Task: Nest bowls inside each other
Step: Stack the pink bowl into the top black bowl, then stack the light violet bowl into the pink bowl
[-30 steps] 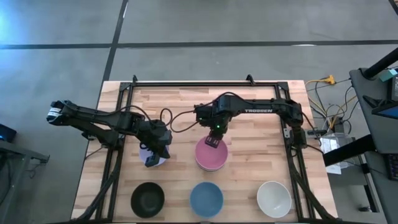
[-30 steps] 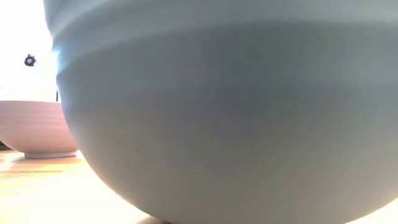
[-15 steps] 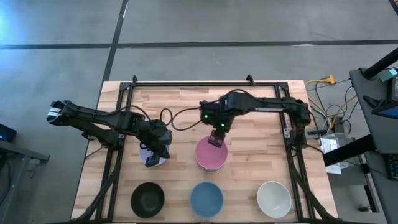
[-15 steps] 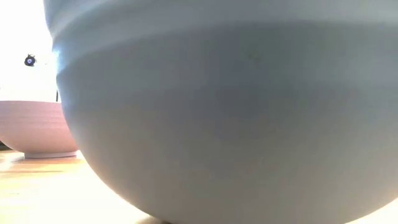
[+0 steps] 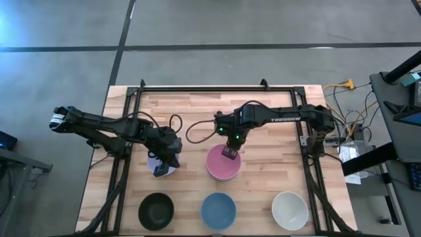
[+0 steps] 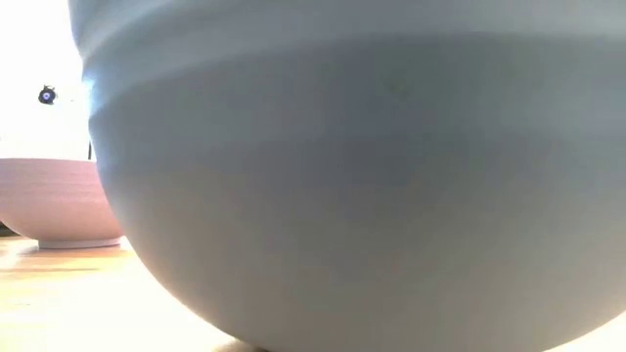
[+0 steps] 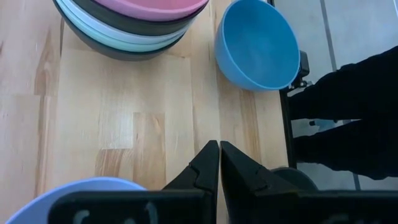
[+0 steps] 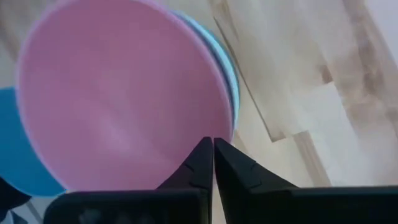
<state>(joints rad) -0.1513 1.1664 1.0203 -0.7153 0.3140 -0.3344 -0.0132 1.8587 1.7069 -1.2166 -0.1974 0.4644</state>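
Observation:
I need to move my right gripper out of the way first, because it hangs over the pink bowl (image 5: 222, 164), where the lavender bowl (image 5: 152, 162) must go. My left gripper will bring the lavender bowl after that.
A stack of nested bowls with the pink bowl (image 5: 222, 164) on top stands mid-table; black and pale bowls show under it in the left wrist view (image 7: 124, 34). My right gripper (image 5: 229, 154) (image 8: 212, 144) is shut above the pink bowl's far rim. The lavender bowl (image 5: 160, 164) (image 7: 68, 193) rests on the wood left of the stack. My left gripper (image 5: 160, 171) (image 7: 219, 148) is shut, with its wrist over that bowl and its tips past the near rim above bare wood. A black bowl (image 5: 156, 210), a blue bowl (image 5: 218, 210) (image 7: 258, 43) and a white bowl (image 5: 289, 210) stand along the near edge. My right gripper points down with its shut tips at the pink bowl's far rim (image 8: 227, 121); I cannot tell whether they touch it. My left gripper's tips are over bare wood, and whether its underside touches the lavender bowl is hidden by the gripper itself.
The blue bowl (image 6: 342, 176) fills the low view, and another bowl's wall (image 6: 49, 200) shows at its left. A black frame (image 5: 217, 87) runs round the table's far and side edges. Bare wood (image 5: 276, 158) lies right of the stack.
My right arm's wrist and forearm have swung a little toward the table's right, and its gripper has crept slightly toward the near edge, staying over the pink bowl. No bowl has moved.

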